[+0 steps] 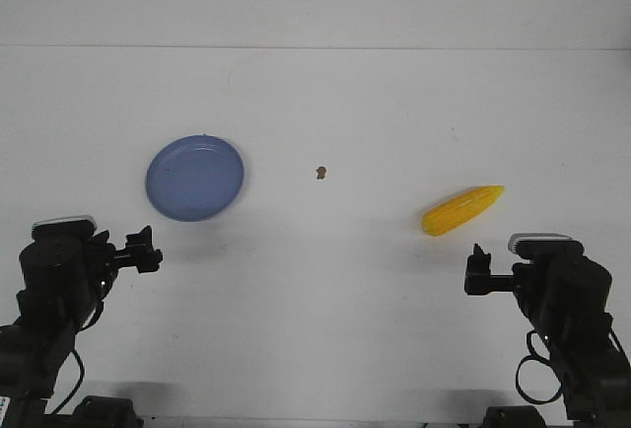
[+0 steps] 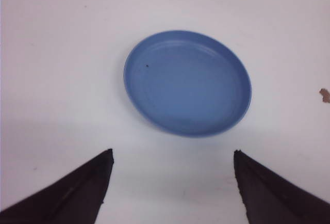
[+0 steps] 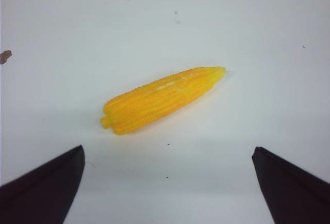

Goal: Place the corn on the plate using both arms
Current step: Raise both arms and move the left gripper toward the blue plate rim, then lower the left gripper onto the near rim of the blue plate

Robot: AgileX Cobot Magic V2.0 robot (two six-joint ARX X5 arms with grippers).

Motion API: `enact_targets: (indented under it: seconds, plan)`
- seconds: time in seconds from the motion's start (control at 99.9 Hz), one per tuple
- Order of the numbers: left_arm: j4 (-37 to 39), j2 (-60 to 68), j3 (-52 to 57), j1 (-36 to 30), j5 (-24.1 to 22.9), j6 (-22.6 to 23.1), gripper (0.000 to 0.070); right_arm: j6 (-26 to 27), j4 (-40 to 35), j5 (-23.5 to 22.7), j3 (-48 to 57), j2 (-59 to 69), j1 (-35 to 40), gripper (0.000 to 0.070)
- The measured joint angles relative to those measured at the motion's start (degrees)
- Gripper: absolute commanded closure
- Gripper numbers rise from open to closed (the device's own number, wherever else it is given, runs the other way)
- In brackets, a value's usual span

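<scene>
A tiny dark speck can be seen inside the blue plate's rim, so the speck will stay in its place and move along with the plate when I carry it.
The yellow corn lies on the white table at the right, tip pointing right and away. It also shows in the right wrist view, ahead of my right gripper, which is open and empty. In the front view the right gripper is below the corn, near the table's front. The blue plate lies at the left, empty. It shows in the left wrist view, ahead of my left gripper, which is open and empty. In the front view the left gripper is below and left of the plate.
A small brown speck lies on the table between plate and corn; it also shows at the edge of the left wrist view and of the right wrist view. The table's far edge meets a white wall.
</scene>
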Motion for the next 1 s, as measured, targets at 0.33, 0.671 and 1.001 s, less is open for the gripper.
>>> enact_targets:
  seconds: [0.33,0.671,1.001]
  plan:
    - [2.38,23.96,8.46,3.54,0.07,-0.42,0.0194,0.35,-0.02,0.00,0.00,0.00,0.00,0.0002]
    - [3.58,48.30,24.79,7.19,0.07,-0.66,0.0194,0.37,-0.20,0.00,0.00,0.00,0.00,0.0002]
    - [3.52,58.47,25.83,7.21,0.07,-0.66,0.0194,0.35,-0.24,0.00,0.00,0.00,0.00,0.0002]
